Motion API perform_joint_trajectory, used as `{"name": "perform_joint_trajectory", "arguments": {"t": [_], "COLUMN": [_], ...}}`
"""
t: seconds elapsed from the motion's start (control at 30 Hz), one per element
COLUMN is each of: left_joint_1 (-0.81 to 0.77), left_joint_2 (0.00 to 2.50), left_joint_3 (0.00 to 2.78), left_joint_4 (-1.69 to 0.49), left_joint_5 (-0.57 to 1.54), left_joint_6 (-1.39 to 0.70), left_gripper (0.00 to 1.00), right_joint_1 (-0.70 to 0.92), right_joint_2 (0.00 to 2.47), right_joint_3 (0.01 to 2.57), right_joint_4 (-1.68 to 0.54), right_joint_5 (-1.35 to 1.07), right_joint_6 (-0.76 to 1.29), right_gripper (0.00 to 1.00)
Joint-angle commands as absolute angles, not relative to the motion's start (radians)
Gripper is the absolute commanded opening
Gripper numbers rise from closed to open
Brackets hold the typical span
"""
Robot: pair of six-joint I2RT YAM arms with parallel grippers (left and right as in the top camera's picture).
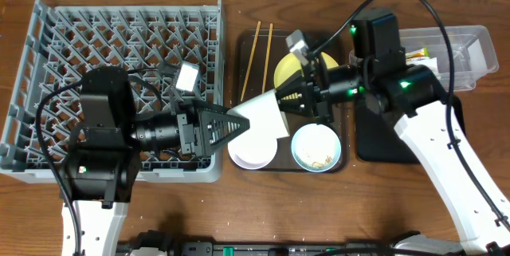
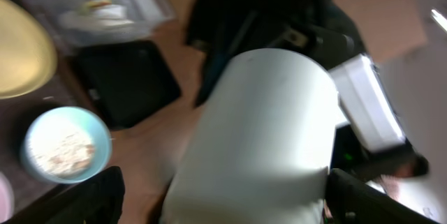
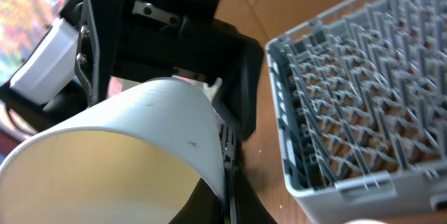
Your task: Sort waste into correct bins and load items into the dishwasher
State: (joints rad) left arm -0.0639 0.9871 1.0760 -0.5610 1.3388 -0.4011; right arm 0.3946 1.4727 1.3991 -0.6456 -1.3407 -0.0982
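The robot's right gripper is holding the cup's rim [image 1: 284, 124], which has to face down into the dish rack, so next the left gripper grabs the cup by its base [image 1: 245, 124].
The small white cup [image 1: 263, 112] is held in the air, lying sideways, between my two grippers over the left part of the brown tray. My right gripper [image 1: 296, 96] is shut on the cup's rim; the right wrist view shows the wall [image 3: 140, 133] pinched between the fingers [image 3: 226, 172]. My left gripper [image 1: 237, 125] is open around the cup's base [image 2: 258, 140]: one finger touches it, the other stands apart. The grey dish rack [image 1: 48, 88] lies left. The yellow plate [image 1: 287, 71], white bowl [image 1: 253, 151], light-blue bowl [image 1: 316, 146] with crumbs and the chopsticks [image 1: 259, 53] are on the tray.
The brown serving tray [image 1: 241, 57] sits in the middle. The black tray [image 1: 382, 140] lies under my right arm. The clear tub [image 1: 466, 57] at the far right holds a wrapper [image 1: 418, 51] and white paper. The rack's near corner [image 3: 349, 175] is close to the cup.
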Motion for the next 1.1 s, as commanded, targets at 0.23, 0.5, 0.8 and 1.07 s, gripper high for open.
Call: {"name": "perform_joint_trajectory", "arguments": {"t": [0.23,0.5,0.8,1.07], "left_joint_1": [-0.124,-0.126,-0.125,-0.118], "left_joint_2": [0.979,0.979,0.979,0.979], "left_joint_3": [1.094,1.094,1.094,1.094], "left_joint_4": [-0.481,-0.48,-0.462,-0.462], "left_joint_5": [1.485,1.469,1.391,1.312], "left_joint_6": [-0.405,-0.405,-0.402,-0.402], "left_gripper": [0.9,0.77,0.76,0.7], "right_joint_1": [0.434,0.444,0.459,0.459], "right_joint_2": [1.472,1.472,1.472,1.472], "right_joint_3": [1.406,1.406,1.405,1.405], "right_joint_4": [-0.538,-0.475,-0.552,-0.576], "right_joint_5": [-1.306,-1.306,-1.205,-1.175], "right_joint_6": [0.028,0.097,0.096,0.089], "right_gripper": [0.01,0.01,0.01,0.04]}}
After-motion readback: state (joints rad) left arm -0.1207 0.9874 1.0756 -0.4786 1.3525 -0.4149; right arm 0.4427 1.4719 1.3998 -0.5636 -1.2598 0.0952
